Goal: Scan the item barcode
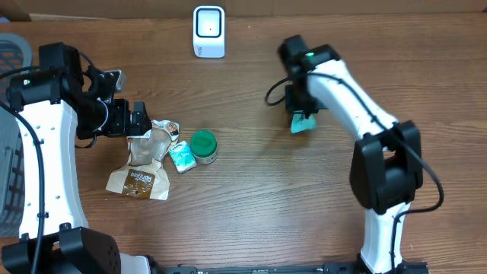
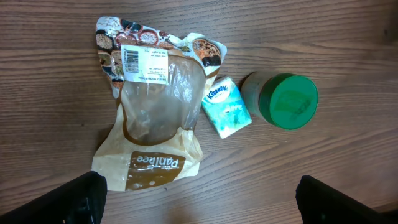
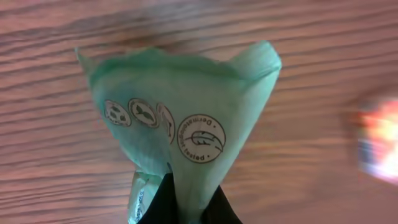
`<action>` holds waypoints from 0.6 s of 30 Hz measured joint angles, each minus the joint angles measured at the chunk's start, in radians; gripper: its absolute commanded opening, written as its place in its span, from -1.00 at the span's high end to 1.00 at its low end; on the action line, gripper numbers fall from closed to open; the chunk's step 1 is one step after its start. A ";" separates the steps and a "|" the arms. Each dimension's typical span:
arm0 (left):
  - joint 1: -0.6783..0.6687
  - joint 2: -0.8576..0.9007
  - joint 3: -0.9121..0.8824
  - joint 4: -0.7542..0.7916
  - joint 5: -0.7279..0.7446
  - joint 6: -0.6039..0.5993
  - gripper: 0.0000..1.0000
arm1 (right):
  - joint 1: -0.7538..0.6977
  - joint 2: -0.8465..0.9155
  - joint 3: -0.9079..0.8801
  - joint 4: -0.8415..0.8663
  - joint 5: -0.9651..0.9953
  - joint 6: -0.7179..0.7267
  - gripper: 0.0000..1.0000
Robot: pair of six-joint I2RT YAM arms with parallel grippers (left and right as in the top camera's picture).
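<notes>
The green packet has round symbols (image 3: 201, 138) in view and its barcode out of sight, so the robot's right gripper should set the packet down on the clear wood (image 1: 272, 135) with the barcode facing up and grip it again.
My right gripper (image 1: 303, 113) is shut on a pale green plastic packet (image 1: 303, 123), held just above the table right of centre. In the right wrist view the packet (image 3: 186, 118) fans out from between my black fingers (image 3: 158, 205) and shows round printed symbols; no barcode shows. The white scanner (image 1: 208, 31) stands at the table's back edge, to the left of that gripper. My left gripper (image 1: 141, 119) is open, and its fingers (image 2: 78, 200) stand wide apart above the near end of a brown and cream dry-food pouch (image 2: 149, 124).
Beside the dry-food pouch (image 1: 144, 164) lie a Kleenex tissue pack (image 2: 227, 107) and a green-lidded jar (image 2: 287, 101). A grey basket (image 1: 11, 53) sits at the far left edge. A blurred orange-red packet (image 3: 379, 140) shows at the right of the right wrist view.
</notes>
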 measured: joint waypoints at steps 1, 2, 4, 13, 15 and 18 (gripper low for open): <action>0.000 0.000 0.000 0.000 0.000 0.000 -0.99 | 0.032 -0.006 0.000 -0.012 0.068 0.014 0.92; 0.000 0.000 0.000 0.000 0.000 0.000 -0.99 | 0.063 -0.009 -0.001 -0.016 0.128 0.025 0.92; 0.000 0.000 0.000 0.000 0.000 0.000 -1.00 | 0.122 -0.009 -0.008 -0.005 0.249 0.038 0.92; 0.000 0.000 0.000 0.000 0.000 0.000 -0.99 | 0.193 0.037 -0.024 0.051 0.555 0.004 0.92; 0.000 0.000 0.000 0.000 0.000 0.000 -0.99 | 0.190 0.077 -0.024 0.055 0.612 -0.003 0.92; 0.000 0.000 0.000 0.000 0.000 0.000 -0.99 | 0.187 0.126 -0.029 0.071 0.636 -0.006 0.92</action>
